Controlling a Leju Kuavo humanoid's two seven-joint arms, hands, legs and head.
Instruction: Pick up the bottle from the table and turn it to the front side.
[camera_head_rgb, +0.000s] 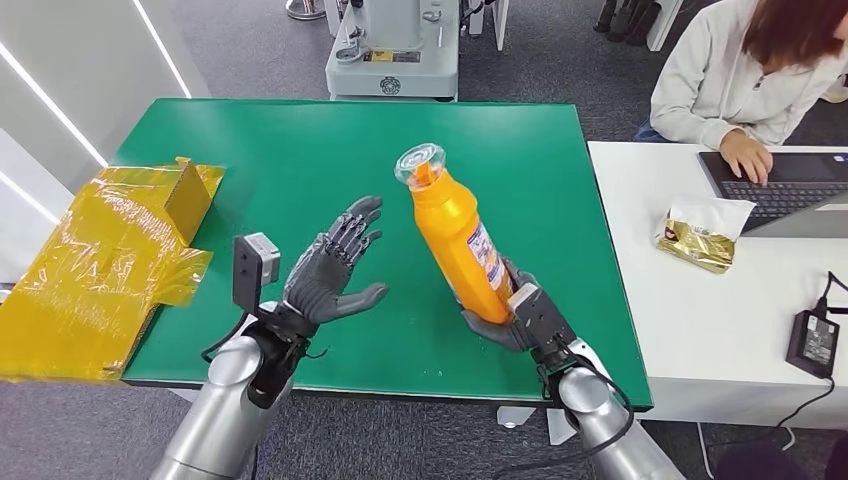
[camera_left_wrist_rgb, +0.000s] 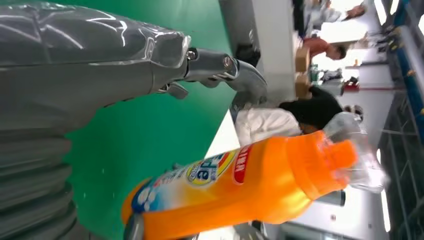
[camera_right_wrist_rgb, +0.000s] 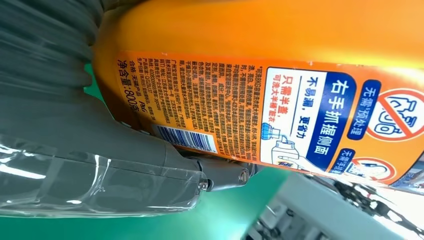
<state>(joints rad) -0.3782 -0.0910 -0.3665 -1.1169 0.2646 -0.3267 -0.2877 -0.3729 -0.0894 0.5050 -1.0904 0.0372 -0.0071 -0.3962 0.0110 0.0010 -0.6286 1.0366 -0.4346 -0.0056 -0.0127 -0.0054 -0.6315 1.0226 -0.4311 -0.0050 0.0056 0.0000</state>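
The bottle's front label (camera_left_wrist_rgb: 199, 175) faces the palm of the robot's left gripper, so the orange bottle (camera_head_rgb: 458, 240) should come to rest on its back with the label up when the robot lays it down.
An orange bottle (camera_head_rgb: 457, 236) with a clear cap is held up above the green table (camera_head_rgb: 300, 140), leaning left with its cap away from me. My right hand (camera_head_rgb: 520, 318) grips its lower end. In the right wrist view the bottle's printed back label (camera_right_wrist_rgb: 260, 110) faces the camera, with my fingers (camera_right_wrist_rgb: 150, 155) against it. My left hand (camera_head_rgb: 335, 268) hovers open just left of the bottle, palm turned toward it, not touching. The left wrist view shows the bottle (camera_left_wrist_rgb: 240, 185) past my left hand's fingers (camera_left_wrist_rgb: 235, 72).
A crumpled yellow plastic-wrapped box (camera_head_rgb: 110, 265) lies on the table's left edge. To the right stands a white desk (camera_head_rgb: 700, 330) with a gold packet (camera_head_rgb: 700, 237), a laptop (camera_head_rgb: 780, 190) and a power adapter (camera_head_rgb: 815, 340). A person (camera_head_rgb: 745, 70) sits typing there.
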